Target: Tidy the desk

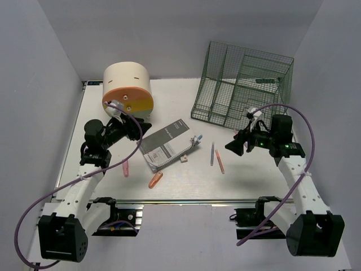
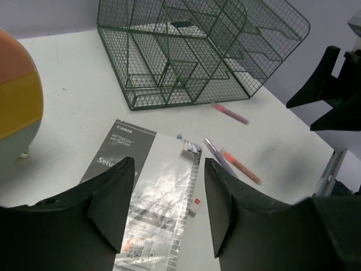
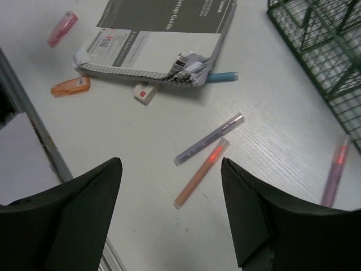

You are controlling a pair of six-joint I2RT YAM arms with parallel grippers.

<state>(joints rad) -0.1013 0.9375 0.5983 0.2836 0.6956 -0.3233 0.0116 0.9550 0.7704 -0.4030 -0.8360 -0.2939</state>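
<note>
The booklet lies flat [image 1: 167, 144] and its crumpled corner is toward my right gripper. Next, my right gripper raises that corner [image 1: 195, 140] first so that my left gripper can take it.
The white desk [image 1: 254, 180] holds a grey-and-white setup booklet [image 1: 166, 144] at its middle, with a purple pen [image 1: 212, 153] and an orange pen [image 1: 219, 162] to its right. My left gripper [image 1: 145, 129] is open and empty, hovering over the booklet's left end [image 2: 146, 197]. In the left wrist view the gripper [image 2: 168, 164] has its jaws apart above the booklet. My right gripper [image 1: 232, 147] is open and empty, just right of the pens. In the right wrist view the gripper [image 3: 170, 164] hovers above the orange pen [image 3: 200, 174] and the purple pen [image 3: 208, 139].
A green wire rack [image 1: 242, 84] stands at the back right and a cream-and-orange round drawer box [image 1: 127, 90] at the back left. A pink highlighter [image 1: 126, 168], an orange marker [image 1: 155, 180], a white eraser [image 1: 183, 160] and a blue item [image 1: 197, 139] lie around the booklet. Another pen [image 3: 335, 169] lies by the rack.
</note>
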